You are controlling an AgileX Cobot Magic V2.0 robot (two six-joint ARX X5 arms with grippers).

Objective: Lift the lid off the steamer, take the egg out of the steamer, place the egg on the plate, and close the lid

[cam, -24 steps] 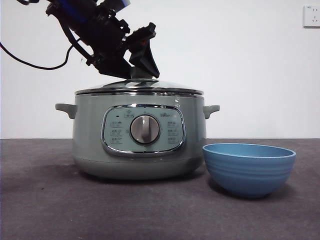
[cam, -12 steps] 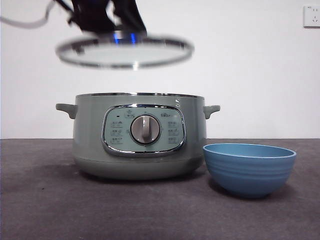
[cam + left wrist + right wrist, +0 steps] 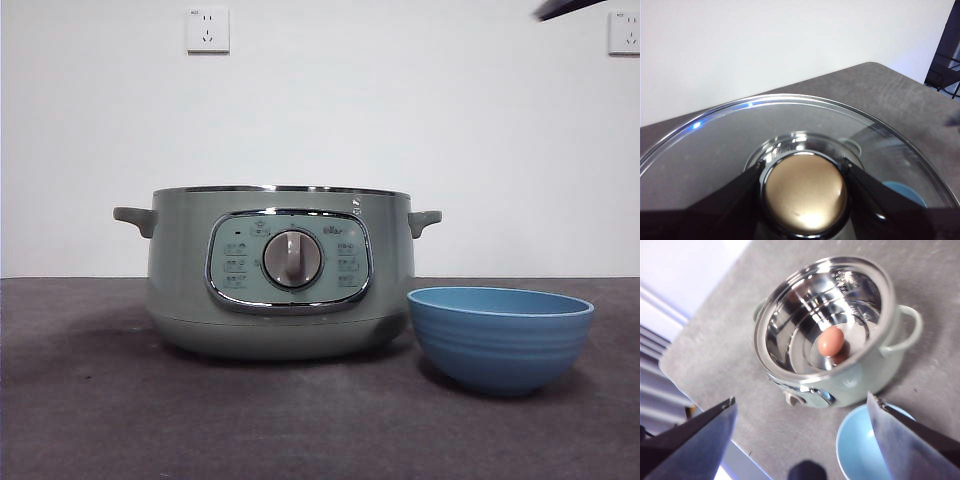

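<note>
I expect the brown egg to settle lower than the bowl's rim and stay inside when I lower the egg in, because the blue bowl has deep, curved sides.
The sage-green steamer stands open at the table's middle, its lid out of the front view. My left gripper is shut on the knob of the glass lid and holds it up in the air. My right gripper is open and empty, high above the steamer; it shows as a black tip at the front view's top right. A brown egg lies inside the steel pot. The blue bowl stands just right of the steamer, empty, and also shows in the right wrist view.
A white wall stands behind the table, with sockets at the upper left and upper right. The dark grey table top spreads to the left of and in front of the steamer.
The lid has gone up off the steamer with my left gripper and left the front view at the top. The steamer now stands open. A black tip has appeared at the top right.
</note>
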